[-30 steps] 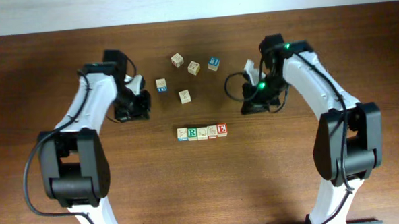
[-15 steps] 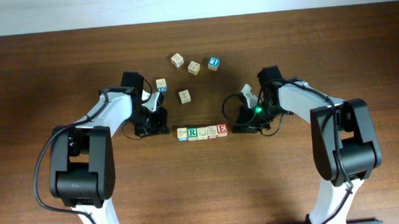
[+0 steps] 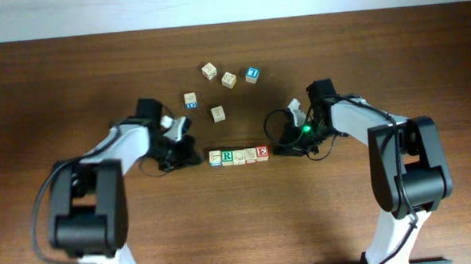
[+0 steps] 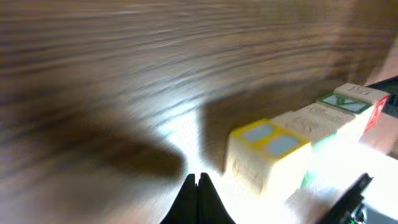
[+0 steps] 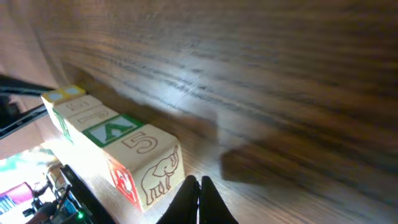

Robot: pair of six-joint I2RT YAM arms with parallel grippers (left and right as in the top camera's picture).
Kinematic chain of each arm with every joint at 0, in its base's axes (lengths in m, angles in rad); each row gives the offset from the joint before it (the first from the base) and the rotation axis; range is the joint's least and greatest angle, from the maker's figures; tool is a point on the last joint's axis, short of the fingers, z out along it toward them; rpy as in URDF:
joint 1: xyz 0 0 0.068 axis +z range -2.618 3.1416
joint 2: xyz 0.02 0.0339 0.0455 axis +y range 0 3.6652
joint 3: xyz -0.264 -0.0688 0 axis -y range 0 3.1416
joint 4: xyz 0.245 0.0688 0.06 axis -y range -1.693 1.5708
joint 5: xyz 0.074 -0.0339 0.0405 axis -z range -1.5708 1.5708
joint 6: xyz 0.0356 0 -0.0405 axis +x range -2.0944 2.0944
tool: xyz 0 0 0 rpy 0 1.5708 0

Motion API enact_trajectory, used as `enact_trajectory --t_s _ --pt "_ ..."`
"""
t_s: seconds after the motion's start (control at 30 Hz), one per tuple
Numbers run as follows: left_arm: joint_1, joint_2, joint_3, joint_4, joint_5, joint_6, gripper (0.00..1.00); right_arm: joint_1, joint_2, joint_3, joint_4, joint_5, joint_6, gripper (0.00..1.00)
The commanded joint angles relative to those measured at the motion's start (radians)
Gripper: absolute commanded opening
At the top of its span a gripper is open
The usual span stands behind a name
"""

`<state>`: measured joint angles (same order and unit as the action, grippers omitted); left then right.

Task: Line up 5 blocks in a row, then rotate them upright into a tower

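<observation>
A gap separates my left gripper's fingers from the yellow-edged end block, so next I bring them in against the block's outer side before I squeeze the row.
Five pale-wood blocks lie in a tight row in the overhead view, from the left-end block, past the green "R" block, to the red "E" block. My left gripper is shut and empty, low at the row's left end. In the left wrist view its tips sit just left of the end block, apart from it. My right gripper is shut and empty at the right end. Its tips are close beside the elephant-faced end block.
Several loose blocks lie behind the row: two tan ones, a blue-topped cube, one near the left arm, and one just behind the row. The wooden table stretches toward the front.
Both arms came down from behind to the two ends of the row. In the last half second the left gripper slid closer to the left-end block; the right hardly moved.
</observation>
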<state>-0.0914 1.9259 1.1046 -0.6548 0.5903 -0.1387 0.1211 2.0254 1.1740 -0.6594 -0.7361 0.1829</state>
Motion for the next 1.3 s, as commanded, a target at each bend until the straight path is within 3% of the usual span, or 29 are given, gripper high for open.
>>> enact_trajectory --t_s 0.0,0.2,0.37,0.73,1.27 --pt "0.077 -0.193 -0.007 -0.006 -0.08 -0.002 0.0 -0.073 -0.059 -0.009 0.005 -0.013 -0.011 0.05" --pt "0.072 -0.201 -0.043 0.038 0.018 -0.002 0.0 -0.159 -0.142 -0.014 -0.02 -0.034 -0.07 0.05" --pt "0.072 -0.181 -0.157 0.195 0.124 -0.026 0.0 -0.157 -0.118 -0.113 0.128 -0.232 -0.123 0.04" --pt "0.014 -0.116 -0.188 0.282 0.094 -0.093 0.0 -0.053 -0.118 -0.151 0.202 -0.142 -0.037 0.04" --pt "-0.003 -0.09 -0.188 0.319 0.152 -0.095 0.0 -0.027 -0.118 -0.152 0.204 -0.082 -0.004 0.05"
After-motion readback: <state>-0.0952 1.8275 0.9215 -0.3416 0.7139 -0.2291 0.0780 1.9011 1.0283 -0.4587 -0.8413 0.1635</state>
